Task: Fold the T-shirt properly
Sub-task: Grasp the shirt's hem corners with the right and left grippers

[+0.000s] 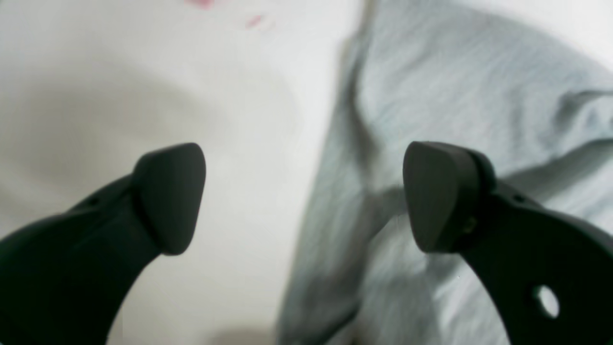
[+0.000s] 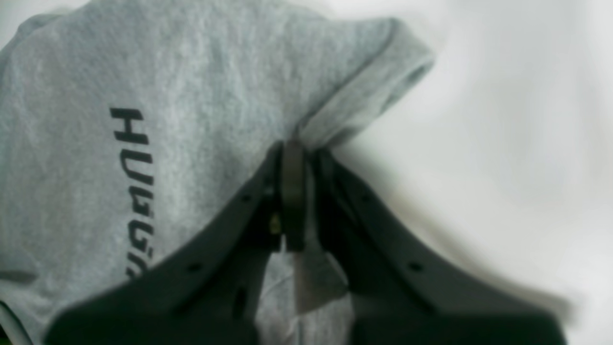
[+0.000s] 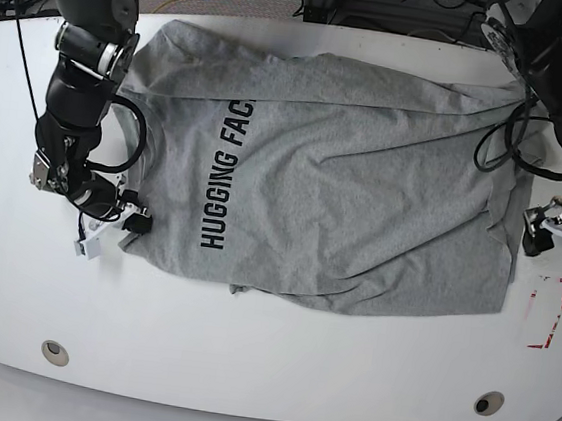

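Observation:
A hidden flap of the T-shirt will come out when the robot lifts the T-shirt's sides, since a small tip (image 3: 239, 289) sticks out from under the near edge of the T-shirt (image 3: 328, 190).
The light grey T-shirt (image 3: 363, 199) lies spread across the white table (image 3: 246, 348), with black lettering (image 3: 226, 180) running along its left part. At the shirt's left edge, my right gripper (image 3: 130, 227) is shut on a fold of the cloth. The right wrist view shows that gripper (image 2: 299, 153) pinching a hemmed edge of the T-shirt (image 2: 215, 72), beside the lettering (image 2: 134, 163). My left gripper (image 3: 539, 226) hangs at the shirt's right edge. In the left wrist view the left gripper (image 1: 304, 199) is open, its jaws straddling the edge of the T-shirt (image 1: 455, 72) and holding nothing.
A red-and-white mark (image 3: 549, 311) lies on the table near its right edge. Two round holes (image 3: 55, 352) sit near the front rim. Cables (image 3: 509, 144) hang over the back right corner.

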You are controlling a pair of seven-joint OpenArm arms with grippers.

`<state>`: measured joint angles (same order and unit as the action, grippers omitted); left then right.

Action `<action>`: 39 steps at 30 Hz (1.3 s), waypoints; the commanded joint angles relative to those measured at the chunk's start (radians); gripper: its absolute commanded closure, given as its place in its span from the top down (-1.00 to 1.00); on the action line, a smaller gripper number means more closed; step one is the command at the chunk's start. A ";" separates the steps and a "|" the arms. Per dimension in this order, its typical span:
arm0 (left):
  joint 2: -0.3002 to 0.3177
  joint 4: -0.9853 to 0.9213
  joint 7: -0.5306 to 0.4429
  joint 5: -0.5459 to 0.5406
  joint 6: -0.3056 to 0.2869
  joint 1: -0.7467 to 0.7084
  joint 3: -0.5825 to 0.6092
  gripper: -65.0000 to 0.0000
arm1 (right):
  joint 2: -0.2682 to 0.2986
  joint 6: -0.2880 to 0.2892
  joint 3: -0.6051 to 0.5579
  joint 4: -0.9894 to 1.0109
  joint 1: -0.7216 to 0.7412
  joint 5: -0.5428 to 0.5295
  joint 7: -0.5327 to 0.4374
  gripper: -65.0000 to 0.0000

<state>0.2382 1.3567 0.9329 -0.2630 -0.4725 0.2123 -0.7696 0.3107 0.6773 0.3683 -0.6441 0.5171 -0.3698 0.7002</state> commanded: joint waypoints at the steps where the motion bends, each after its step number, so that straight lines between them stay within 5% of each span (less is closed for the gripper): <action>1: 0.034 -0.102 -0.114 0.017 -0.004 0.048 0.062 0.93 | 0.015 0.008 0.002 -0.015 0.031 -0.016 -0.014 -1.00; 11: 0.086 -0.429 -0.251 0.051 -0.012 0.158 0.174 0.93 | 0.018 0.008 0.002 -0.015 0.028 -0.016 -0.014 -1.00; 22: 0.082 -0.575 -0.255 0.049 -0.075 0.243 0.223 0.90 | 0.014 0.008 0.002 -0.015 0.028 -0.016 -0.014 -1.00; 26: 0.082 -0.633 -0.262 0.047 -0.075 0.256 0.223 0.58 | 0.014 0.008 0.002 -0.015 0.028 -0.016 -0.014 -1.00; 39: 0.076 -0.635 -0.318 0.052 -0.068 0.253 0.223 -0.88 | 0.017 0.008 0.002 -0.015 0.028 -0.016 -0.014 -1.00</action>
<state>0.3023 0.7094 0.6037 -0.2211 -0.5442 0.4480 -0.5488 0.3126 0.6777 0.3683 -0.6441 0.5163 -0.3710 0.6998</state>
